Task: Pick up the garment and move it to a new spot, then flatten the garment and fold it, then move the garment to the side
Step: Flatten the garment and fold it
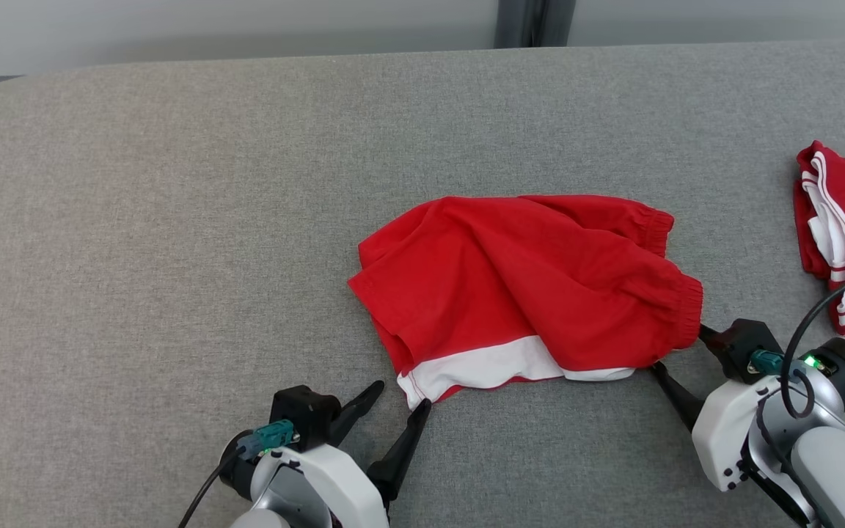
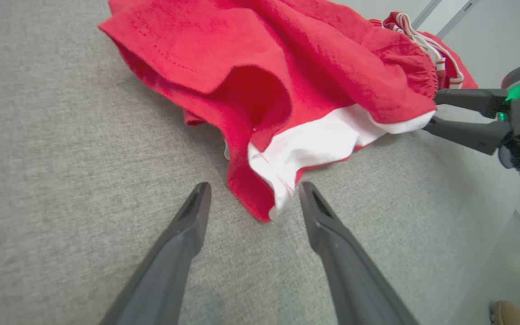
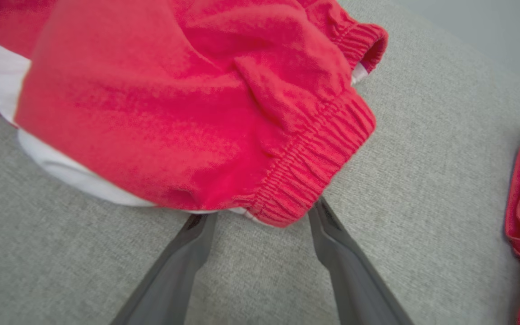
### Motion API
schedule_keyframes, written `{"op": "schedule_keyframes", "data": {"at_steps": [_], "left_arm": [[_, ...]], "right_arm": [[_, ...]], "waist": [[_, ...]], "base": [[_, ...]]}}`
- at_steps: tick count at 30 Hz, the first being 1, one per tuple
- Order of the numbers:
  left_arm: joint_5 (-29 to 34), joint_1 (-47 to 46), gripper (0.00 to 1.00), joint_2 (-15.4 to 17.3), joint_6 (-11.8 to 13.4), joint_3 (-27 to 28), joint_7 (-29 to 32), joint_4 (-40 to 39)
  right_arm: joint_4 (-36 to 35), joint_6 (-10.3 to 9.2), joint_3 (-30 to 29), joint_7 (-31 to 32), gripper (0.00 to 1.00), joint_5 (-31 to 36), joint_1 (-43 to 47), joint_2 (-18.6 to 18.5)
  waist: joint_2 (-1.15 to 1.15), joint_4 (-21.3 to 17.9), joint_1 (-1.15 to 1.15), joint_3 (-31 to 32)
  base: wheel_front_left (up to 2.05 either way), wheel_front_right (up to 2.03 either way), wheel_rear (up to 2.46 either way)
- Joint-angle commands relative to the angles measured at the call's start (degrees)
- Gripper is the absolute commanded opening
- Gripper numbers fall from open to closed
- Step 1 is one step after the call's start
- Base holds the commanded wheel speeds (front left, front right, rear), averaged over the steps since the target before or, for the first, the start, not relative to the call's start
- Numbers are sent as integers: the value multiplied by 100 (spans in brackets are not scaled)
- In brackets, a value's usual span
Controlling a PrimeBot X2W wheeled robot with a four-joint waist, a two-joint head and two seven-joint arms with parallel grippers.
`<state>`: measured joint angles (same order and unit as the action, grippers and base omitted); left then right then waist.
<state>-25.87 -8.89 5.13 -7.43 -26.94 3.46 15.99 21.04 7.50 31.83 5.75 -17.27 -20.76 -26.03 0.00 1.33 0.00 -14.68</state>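
Observation:
A red fold (image 1: 560,339) hangs over the white panel (image 1: 491,364), so I expect the panel to appear as a stripe from the garment's hem to its waistband when the robot flattens the garment.
The garment (image 1: 525,279) is a pair of red shorts with a white panel, lying crumpled mid-table. My left gripper (image 1: 402,394) is open at its near left corner. In the left wrist view that red and white hem corner (image 2: 269,198) lies between the spread fingers (image 2: 188,225). My right gripper (image 1: 679,347) is open at the gathered waistband's near end (image 3: 314,167). The right wrist view has both its fingertips (image 3: 199,225) at the fabric's edge, which overhangs the gap. Nothing is pinched. The right gripper (image 2: 430,112) also appears in the left wrist view.
A second red garment with white stripes (image 1: 840,227) lies folded at the table's right edge, close to my right arm. The grey fabric table (image 1: 173,220) stretches wide to the left and back, ending at a pale wall.

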Motion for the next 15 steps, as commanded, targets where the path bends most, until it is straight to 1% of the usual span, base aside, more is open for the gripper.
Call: {"op": "schedule_keyframes", "data": {"at_steps": [1, 6, 8, 9, 15], "left_arm": [[-58, -132, 100, 64, -8, -20, -28, 45], [-178, -278, 100, 104, -8, -198, -30, 215], [-227, -325, 100, 121, -8, -256, -68, 270], [-236, -349, 100, 137, -8, -283, -91, 297], [-338, -404, 100, 169, -9, -452, -132, 308]], "right_arm": [[48, -1, 42, -65, 100, -28, -85, -60], [121, -1, 233, -204, 99, -103, -235, -107], [136, -1, 296, -254, 90, -124, -284, -116], [139, -1, 320, -292, 88, -139, -310, -120], [173, -1, 404, -377, 88, -183, -362, -140]], "waist": [[0, 5, 0, -23], [0, -20, 0, -64], [0, -39, 0, -68], [0, -48, 0, -70], [0, -85, 0, -58]], "base": [[0, 0, 0], [0, 0, 0], [0, 0, 0], [0, 0, 0], [0, 0, 0]]}}
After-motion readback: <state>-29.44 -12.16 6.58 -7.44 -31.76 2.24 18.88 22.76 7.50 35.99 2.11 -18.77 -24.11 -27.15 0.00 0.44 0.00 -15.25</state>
